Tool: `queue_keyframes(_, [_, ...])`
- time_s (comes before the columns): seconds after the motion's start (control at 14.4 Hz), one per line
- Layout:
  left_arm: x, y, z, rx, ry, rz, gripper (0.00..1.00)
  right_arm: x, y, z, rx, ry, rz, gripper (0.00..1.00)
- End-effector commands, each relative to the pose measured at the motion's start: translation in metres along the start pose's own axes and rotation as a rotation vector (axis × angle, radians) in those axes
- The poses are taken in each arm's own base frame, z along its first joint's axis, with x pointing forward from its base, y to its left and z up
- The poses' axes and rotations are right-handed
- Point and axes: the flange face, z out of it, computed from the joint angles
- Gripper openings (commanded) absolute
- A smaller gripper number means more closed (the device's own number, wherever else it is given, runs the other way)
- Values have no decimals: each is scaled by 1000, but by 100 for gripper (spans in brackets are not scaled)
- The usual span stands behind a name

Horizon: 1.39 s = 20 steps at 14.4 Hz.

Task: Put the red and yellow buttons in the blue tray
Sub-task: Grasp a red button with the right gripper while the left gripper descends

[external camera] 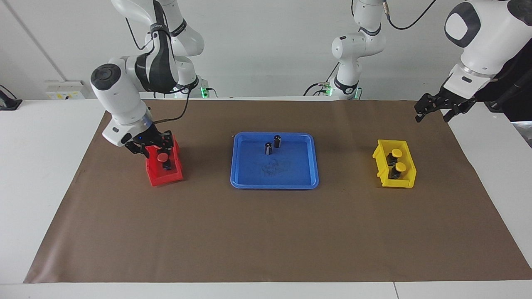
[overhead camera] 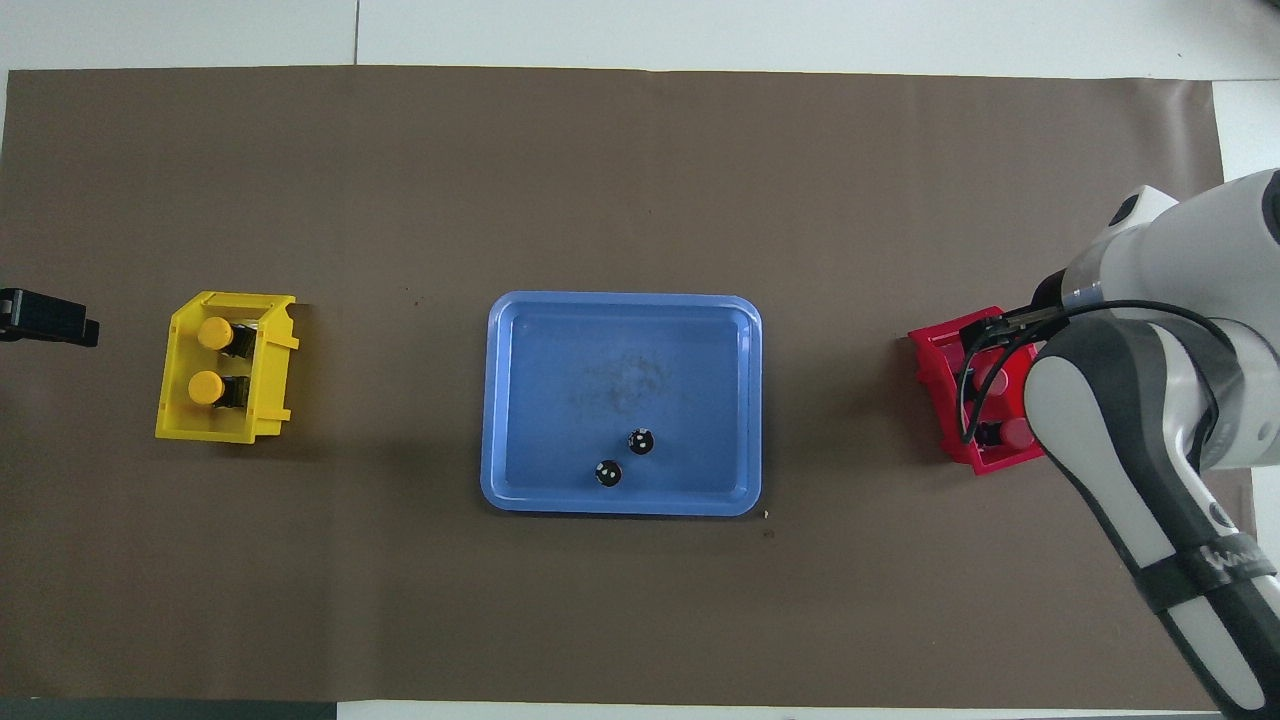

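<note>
This red button [overhead camera: 991, 380] will come up in one piece, together with its body, when I lift it, because the other red button's cap sits against a black body [overhead camera: 987, 434].
Two yellow buttons [external camera: 397, 153] [external camera: 400, 167] sit in the yellow bin [external camera: 399, 182]; they also show in the overhead view [overhead camera: 213, 333] [overhead camera: 205, 386]. One red button [external camera: 162, 157] shows in the red bin [external camera: 164, 177]; the other, nearer to the robots, is hidden by my right gripper [external camera: 153, 148], which is low over that bin and open. My left gripper [external camera: 436, 110] is open and empty, up in the air over the mat's edge at the left arm's end. The blue tray [external camera: 274, 185] lies in the middle and holds none of the buttons.
Two dark capless cylinders [external camera: 268, 148] [external camera: 277, 141] stand in the blue tray on its side nearer to the robots. A brown mat [external camera: 266, 232] covers the table. In the overhead view my right arm covers much of the red bin [overhead camera: 930, 355].
</note>
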Motion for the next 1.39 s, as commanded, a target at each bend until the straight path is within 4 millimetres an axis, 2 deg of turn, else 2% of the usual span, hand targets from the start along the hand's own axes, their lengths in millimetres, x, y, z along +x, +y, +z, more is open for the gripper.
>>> queue_keyframes(0.0, [-5,-5,25,10,22,4,90,-12,10,11,8,21,-72,72])
queue_keyframes(0.14, [-4,2,49,11,28,8,88,-14,23,21,5,34,-79,66])
queue_keyframes(0.35, [3,0,71,13,56,7,82,-17,22,28,4,34,-83,65])
queue_keyframes(0.83, [33,3,138,2,74,23,82,-26,24,46,2,41,-79,62])
queue_keyframes(1.04, [40,22,167,-2,89,31,82,-35,27,57,-3,51,-73,61])
queue_keyframes(1.11, [41,23,173,-2,102,19,82,-36,28,58,-3,51,-71,61])
queue_keyframes(1.18, [44,25,187,-7,92,22,81,-36,28,58,-3,51,-71,61])
queue_keyframes(1.32, [48,21,196,-7,103,18,80,-40,32,60,-2,45,-62,61])
